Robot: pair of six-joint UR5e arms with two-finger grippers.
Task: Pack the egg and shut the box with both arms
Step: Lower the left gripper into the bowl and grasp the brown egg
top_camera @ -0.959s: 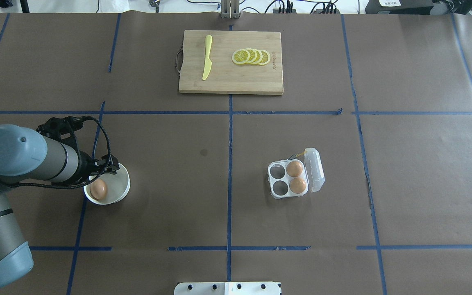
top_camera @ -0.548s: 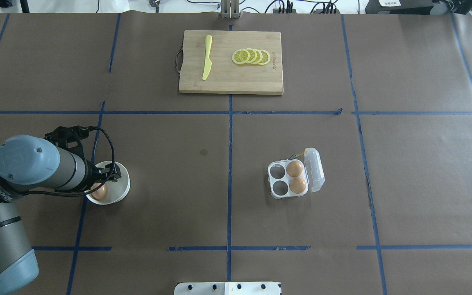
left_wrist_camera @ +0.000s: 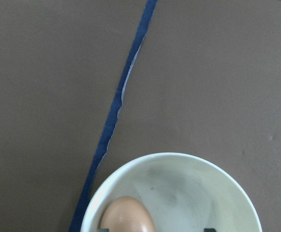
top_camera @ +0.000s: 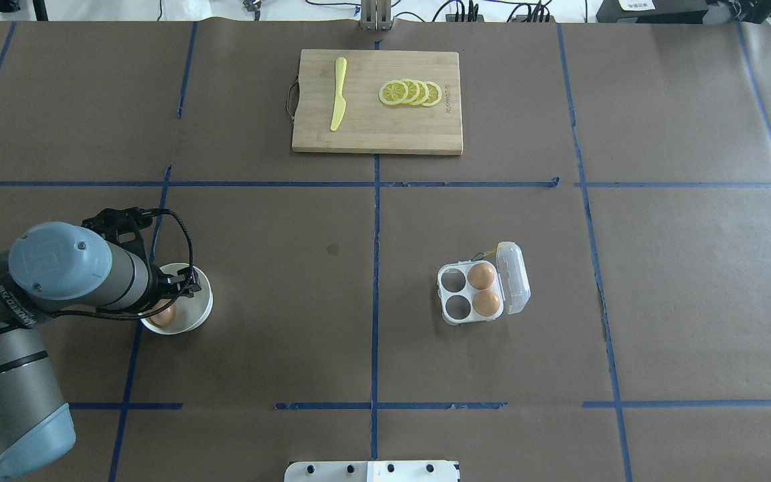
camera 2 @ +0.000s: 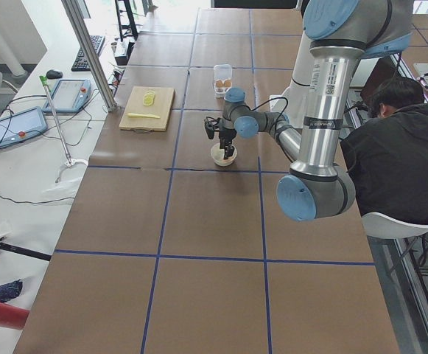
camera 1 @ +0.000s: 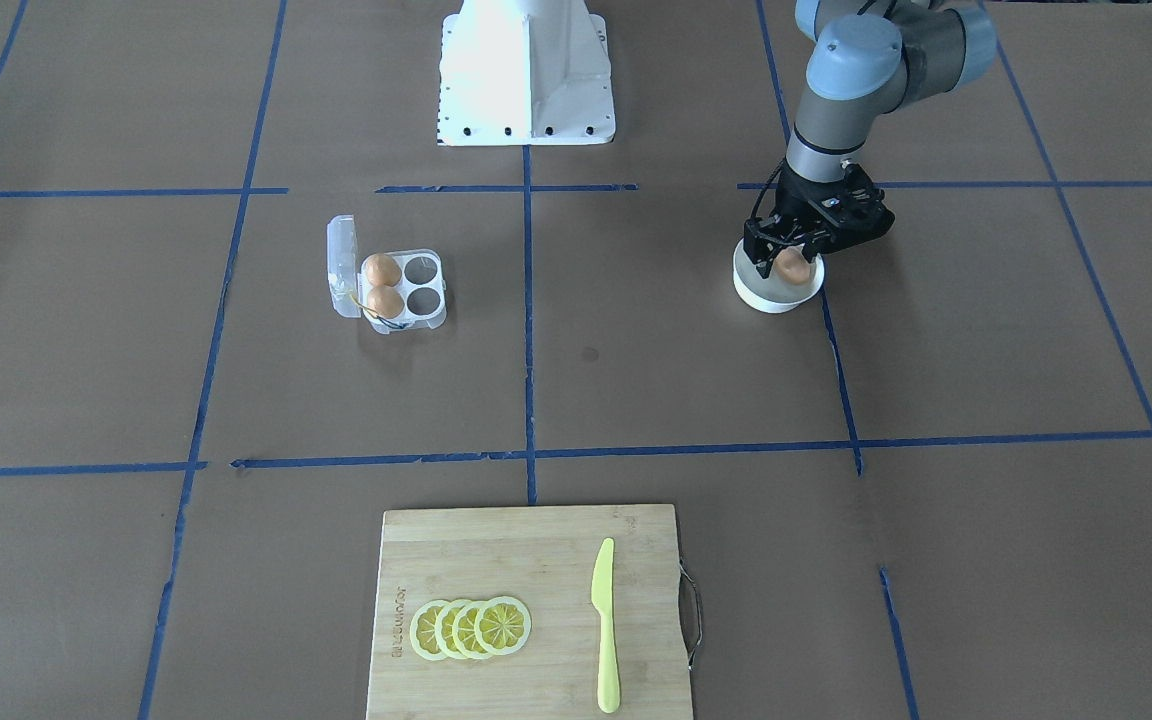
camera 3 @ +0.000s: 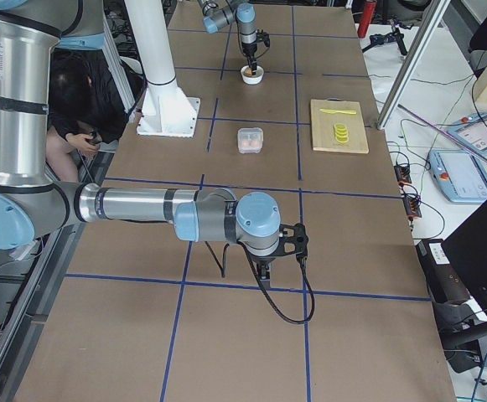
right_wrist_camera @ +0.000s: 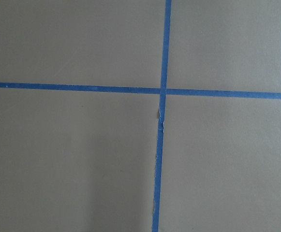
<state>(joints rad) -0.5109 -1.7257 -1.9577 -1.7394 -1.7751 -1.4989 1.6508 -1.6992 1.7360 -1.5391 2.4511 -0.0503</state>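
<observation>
The white bowl should stay behind empty when the robot lifts the egg (camera 1: 793, 266), because only the bowl's clear white bottom (left_wrist_camera: 179, 195) shows beside the egg.
The egg (camera 1: 789, 266) lies in a round white bowl (camera 1: 772, 300) on my left side; it also shows in the overhead view (top_camera: 164, 314) and the left wrist view (left_wrist_camera: 127, 215). My left gripper (camera 1: 791, 262) is down in the bowl, open, with its fingers on either side of the egg. The clear box (top_camera: 469, 293) stands open with its lid (top_camera: 514, 278) folded to the right. Two brown eggs (top_camera: 481, 275) fill its right cups; the left cups are empty. My right gripper (camera 3: 265, 266) hangs over bare table, far from the box; I cannot tell whether it is open or shut.
A wooden cutting board (top_camera: 377, 127) with lemon slices (top_camera: 411, 92) and a yellow knife (top_camera: 338, 94) lies at the far middle. The white pedestal base (camera 1: 526, 70) stands at my side. A seated person (camera 2: 394, 147) is beside the table.
My left arm has swung a little to the right and lowered the gripper over the bowl, so the wrist hides more of the egg. The box and its eggs have not moved.
</observation>
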